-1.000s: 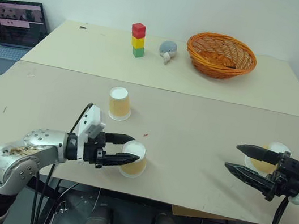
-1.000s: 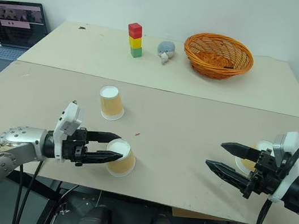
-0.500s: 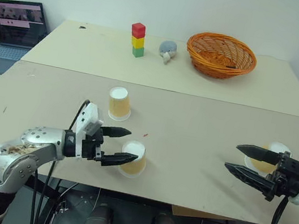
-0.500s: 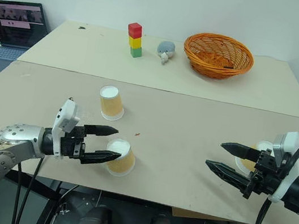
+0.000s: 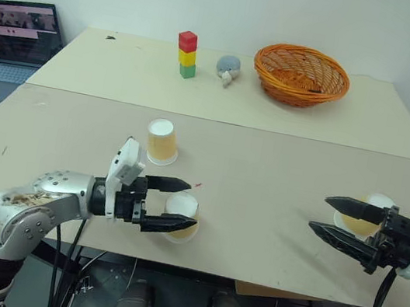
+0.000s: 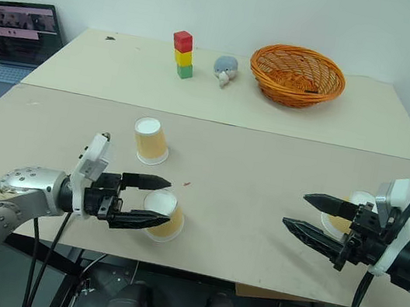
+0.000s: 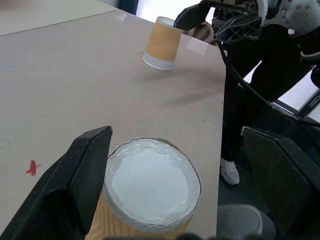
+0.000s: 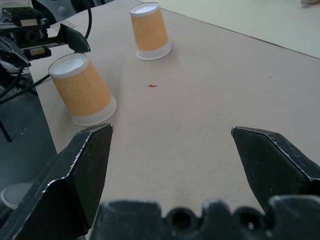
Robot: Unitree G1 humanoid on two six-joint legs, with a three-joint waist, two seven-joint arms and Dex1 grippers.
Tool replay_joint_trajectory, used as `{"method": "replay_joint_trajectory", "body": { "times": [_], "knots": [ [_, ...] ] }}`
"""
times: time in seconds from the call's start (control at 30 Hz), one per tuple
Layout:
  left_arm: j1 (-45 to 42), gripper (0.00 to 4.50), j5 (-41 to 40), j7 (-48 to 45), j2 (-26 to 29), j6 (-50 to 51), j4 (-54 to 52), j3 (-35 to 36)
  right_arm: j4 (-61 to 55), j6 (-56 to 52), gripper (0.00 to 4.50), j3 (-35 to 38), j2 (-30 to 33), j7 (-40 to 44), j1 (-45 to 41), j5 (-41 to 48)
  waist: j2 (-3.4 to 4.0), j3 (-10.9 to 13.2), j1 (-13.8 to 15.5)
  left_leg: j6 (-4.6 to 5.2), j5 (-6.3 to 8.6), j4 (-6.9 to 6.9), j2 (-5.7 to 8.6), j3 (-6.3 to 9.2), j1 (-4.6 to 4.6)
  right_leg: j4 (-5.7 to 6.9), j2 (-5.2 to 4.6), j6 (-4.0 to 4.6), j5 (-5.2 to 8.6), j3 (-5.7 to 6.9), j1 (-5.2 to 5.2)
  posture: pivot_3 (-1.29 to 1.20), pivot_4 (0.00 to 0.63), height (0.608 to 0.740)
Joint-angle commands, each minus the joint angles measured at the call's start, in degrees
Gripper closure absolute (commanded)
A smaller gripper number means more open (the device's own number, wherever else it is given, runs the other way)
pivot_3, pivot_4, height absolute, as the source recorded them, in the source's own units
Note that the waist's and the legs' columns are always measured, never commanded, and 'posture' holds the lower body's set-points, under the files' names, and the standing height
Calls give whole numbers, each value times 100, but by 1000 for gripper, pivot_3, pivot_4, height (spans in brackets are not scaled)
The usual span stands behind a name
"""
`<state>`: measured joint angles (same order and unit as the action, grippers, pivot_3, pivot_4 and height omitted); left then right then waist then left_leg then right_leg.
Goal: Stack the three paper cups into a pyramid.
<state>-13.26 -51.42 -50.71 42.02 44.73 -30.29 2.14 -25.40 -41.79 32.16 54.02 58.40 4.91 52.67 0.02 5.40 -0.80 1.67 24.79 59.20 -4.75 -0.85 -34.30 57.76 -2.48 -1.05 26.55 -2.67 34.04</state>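
Observation:
My right gripper is far from the cup at the table's front edge (image 5: pixel 182 211), so my left gripper should first move this cup into the open space (image 5: pixel 249 196).
Three tan ribbed paper cups stand upside down and apart on the near table. One cup (image 5: pixel 162 141) is in the middle. A second cup (image 5: pixel 181 216) sits near the front edge, between the spread fingers of my open left gripper (image 5: pixel 191 206); the left wrist view shows its white base (image 7: pixel 150 190) with a gap to each finger. The third cup (image 5: pixel 364 220) stands at the far right, just behind my right gripper (image 5: pixel 318 213), which is open and empty. No cup rests on another.
On the far table stand an orange wicker basket (image 5: pixel 301 75), a red-yellow-green block tower (image 5: pixel 187 54) and a small grey plush toy (image 5: pixel 228 67). A laptop (image 5: pixel 19 32) sits at the far left. A small red mark (image 5: pixel 198 186) lies on the table near the left gripper.
My left gripper was shut on the front cup a second ago and has opened; the cup stays on the table. The right arm has not moved.

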Motion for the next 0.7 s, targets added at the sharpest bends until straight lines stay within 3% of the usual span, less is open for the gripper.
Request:
{"method": "replay_joint_trajectory", "body": {
  "times": [0.03,0.7],
  "knots": [
    [32,88,287,-157,67,-178,71,-140,-160,12,0,217,38,-34,-9,104,0,0,0,0,0,0,0,-3,0,0,0,0,0,0,0,0,150,640],
    [-27,88,1208,-361,-295,-804,523,-490,-361,5,0,337,12,-195,184,266,-1,1,3,0,0,1,0,-2,-3,0,0,1,1,0,1,0,150,640]
  ]
}}
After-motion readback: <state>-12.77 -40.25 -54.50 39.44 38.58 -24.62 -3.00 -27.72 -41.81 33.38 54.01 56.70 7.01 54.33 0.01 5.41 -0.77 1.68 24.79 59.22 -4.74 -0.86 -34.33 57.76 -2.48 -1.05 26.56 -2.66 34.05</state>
